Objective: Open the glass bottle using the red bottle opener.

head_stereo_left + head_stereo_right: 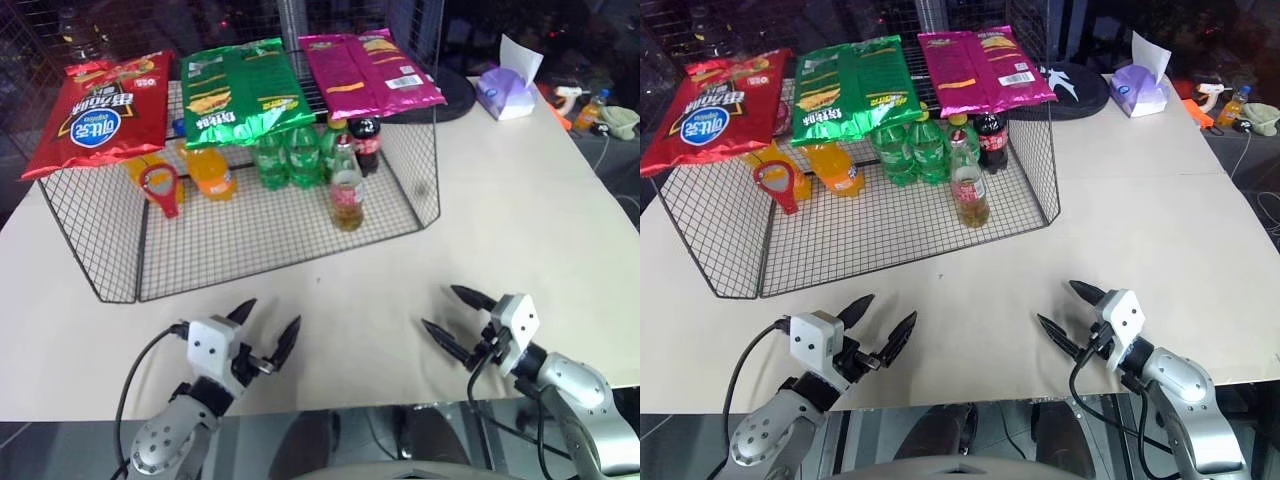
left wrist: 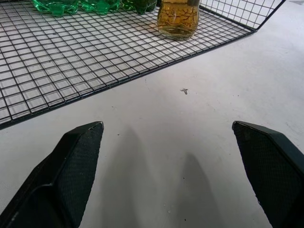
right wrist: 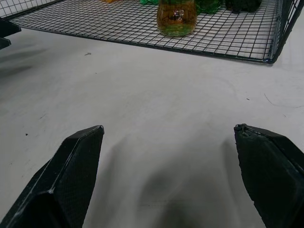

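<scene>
My gripper will leave an orange soda bottle standing behind when it lifts the opener away, because orange shows around the red bottle opener's ring.
The glass bottle of amber drink stands upright on the wire rack's floor, in front of the other bottles; its base also shows in both wrist views. The red bottle opener hangs at the rack's left side, beside an orange soda bottle. My left gripper hovers open over the table near its front edge, left of centre. My right gripper is open too, right of centre. Both are empty and well short of the rack.
A wire rack holds green soda bottles, orange soda bottles and a dark cola bottle, with snack bags on top. A tissue pack sits at the back right. Bare tabletop lies between rack and grippers.
</scene>
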Robot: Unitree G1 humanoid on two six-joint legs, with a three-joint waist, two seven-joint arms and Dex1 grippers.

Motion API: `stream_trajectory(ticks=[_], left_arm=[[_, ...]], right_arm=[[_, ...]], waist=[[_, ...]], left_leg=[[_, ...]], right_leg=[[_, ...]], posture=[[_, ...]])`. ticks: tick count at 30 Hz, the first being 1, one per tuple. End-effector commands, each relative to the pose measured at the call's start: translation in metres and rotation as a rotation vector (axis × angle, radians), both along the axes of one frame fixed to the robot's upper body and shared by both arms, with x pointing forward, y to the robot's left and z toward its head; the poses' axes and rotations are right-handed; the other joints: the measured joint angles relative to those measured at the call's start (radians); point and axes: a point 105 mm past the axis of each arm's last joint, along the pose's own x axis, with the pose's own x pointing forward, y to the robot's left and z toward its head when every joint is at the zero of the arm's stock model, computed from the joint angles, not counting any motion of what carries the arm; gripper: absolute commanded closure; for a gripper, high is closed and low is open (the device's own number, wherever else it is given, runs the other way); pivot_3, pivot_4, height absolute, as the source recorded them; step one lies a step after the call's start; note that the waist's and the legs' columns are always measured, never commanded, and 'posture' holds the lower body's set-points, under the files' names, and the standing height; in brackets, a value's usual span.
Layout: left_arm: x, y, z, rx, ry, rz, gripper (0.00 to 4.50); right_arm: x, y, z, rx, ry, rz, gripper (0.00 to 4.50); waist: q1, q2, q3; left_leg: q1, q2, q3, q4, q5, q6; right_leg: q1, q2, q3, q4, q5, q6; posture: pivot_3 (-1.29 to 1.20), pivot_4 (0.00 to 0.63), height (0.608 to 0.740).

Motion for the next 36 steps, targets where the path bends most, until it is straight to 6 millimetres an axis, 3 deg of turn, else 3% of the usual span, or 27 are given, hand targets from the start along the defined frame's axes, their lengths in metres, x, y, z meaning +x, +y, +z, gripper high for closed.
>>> stream_trajectory(ticks=[1, 13, 24, 26, 32, 36], left_arm=[[-0.003, -0.002, 0.011, 0.037, -0.044, -0.029, 0.0], [0.003, 0.009, 0.013, 0.077, -0.035, -0.012, 0.0], [0.018, 0.023, 0.021, 0.07, -0.032, 0.037, 0.0], [0.023, 0.025, 0.026, 0.074, -0.05, 0.053, 0.0], [0.05, 0.052, 0.064, 0.071, -0.213, 0.224, 0.0], [0.067, 0.084, 0.099, 0.109, -0.347, 0.384, 0.0]], right_arm=[[0.001, -0.001, 0.007, -0.023, -0.044, 0.022, 0.08], [0.006, 0.003, 0.007, -0.036, -0.054, 0.041, 0.08], [0.019, 0.019, 0.01, -0.027, -0.085, 0.075, 0.08], [0.023, 0.024, 0.017, -0.01, -0.108, 0.086, 0.08], [0.018, 0.052, 0.057, 0.17, -0.15, 0.242, 0.08], [0.007, 0.069, 0.086, 0.266, -0.176, 0.384, 0.08]], waist=[[0.0, 0.0, 0.0], [0.0, 0.0, 0.0], [-0.001, 0.0, 0.0], [-0.001, 0.0, 0.0], [0.0, 0.0, 0.0], [-0.001, 0.0, 0.0]], left_leg=[[0.0, 0.0, 0.0, 0.0, 0.0, 0.0], [0.0, 0.0, 0.0, 0.004, 0.0, 0.0], [0.002, 0.0, 0.001, 0.015, 0.0, 0.0], [0.002, 0.0, 0.001, 0.015, 0.0, 0.0], [0.002, 0.0, 0.0, 0.016, 0.001, -0.002], [0.002, 0.0, 0.0, 0.016, 0.001, -0.002]], right_leg=[[0.0, 0.0, 0.0, 0.0, 0.0, 0.0], [0.0, 0.003, 0.0, 0.004, 0.0, 0.0], [0.0, 0.004, 0.002, 0.016, 0.0, 0.0], [0.0, 0.004, 0.002, 0.017, 0.0, 0.0], [0.0, 0.004, 0.001, 0.018, 0.0, 0.0], [0.0, 0.004, 0.001, 0.018, 0.0, 0.0]], posture=[[0.0, 0.15, 0.74], [0.0, 0.15, 0.74], [0.0, 0.15, 0.74], [0.0, 0.15, 0.74], [0.0, 0.15, 0.74], [0.0, 0.15, 0.74]])
